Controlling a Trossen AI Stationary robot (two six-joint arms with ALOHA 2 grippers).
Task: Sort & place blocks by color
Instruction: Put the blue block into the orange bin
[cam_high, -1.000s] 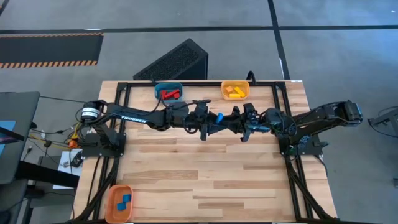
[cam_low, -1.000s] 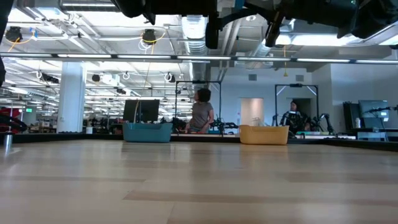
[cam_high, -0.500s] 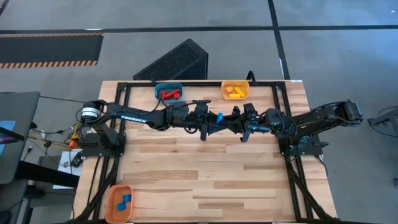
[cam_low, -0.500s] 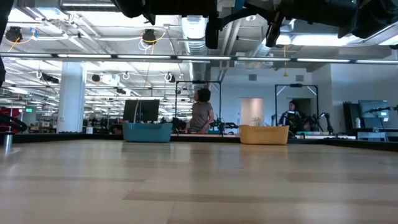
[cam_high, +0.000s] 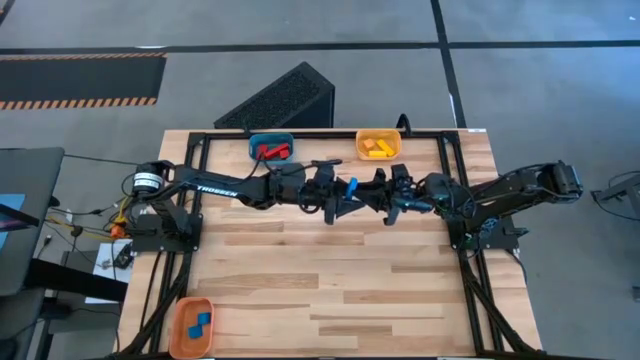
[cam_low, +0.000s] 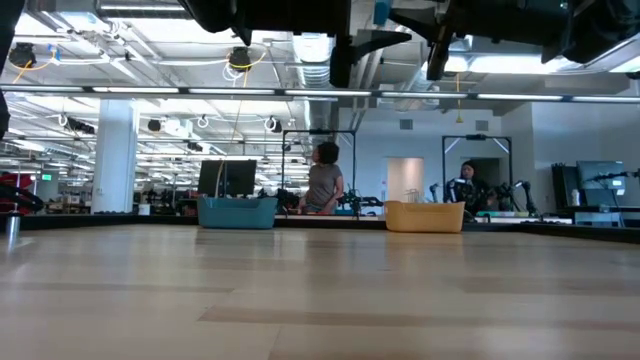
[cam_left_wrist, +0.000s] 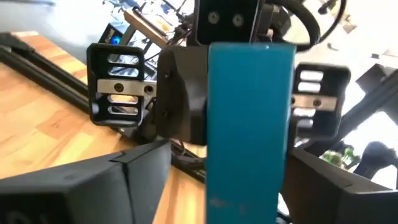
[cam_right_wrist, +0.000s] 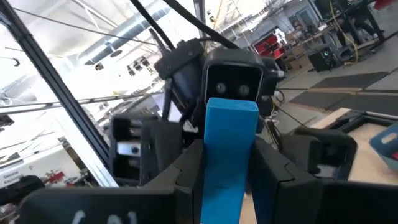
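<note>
My right gripper is too far from the orange bin (cam_high: 191, 328) to reach it, so next my left gripper reaches farther over the blue bar (cam_high: 351, 187), grabs the bar and carries it to the bin.
A blue bar block (cam_high: 352, 187) hangs in the air above the far middle of the table, between my two grippers, which face each other. My right gripper (cam_right_wrist: 229, 186) is shut on it. My left gripper (cam_left_wrist: 249, 193) is open; its fingers stand on either side of the same bar without touching it. In the low view only a sliver of the blue bar (cam_low: 381, 10) shows at the top edge. Red blocks lie in a blue bin (cam_high: 271, 147), yellow blocks in a yellow bin (cam_high: 378, 146), and blue blocks in an orange bin (cam_high: 192, 325). My right gripper pinches the blue bar between its two fingers, which lie on the bar's long side faces (cam_right_wrist: 217, 177). The fingers reach level from the table's right side and lie across the bar. The bar is lifted clear, high above the table, with its free end (cam_right_wrist: 231, 112) sticking out past the fingers.
The blue and yellow bins stand side by side at the table's far edge, the orange bin at the near left corner. A dark frame (cam_high: 200, 150) runs along the table's sides. People (cam_low: 325, 180) stand in the room beyond the table.
The left gripper has opened wider. The blue bar and the right gripper have stayed where they were.
</note>
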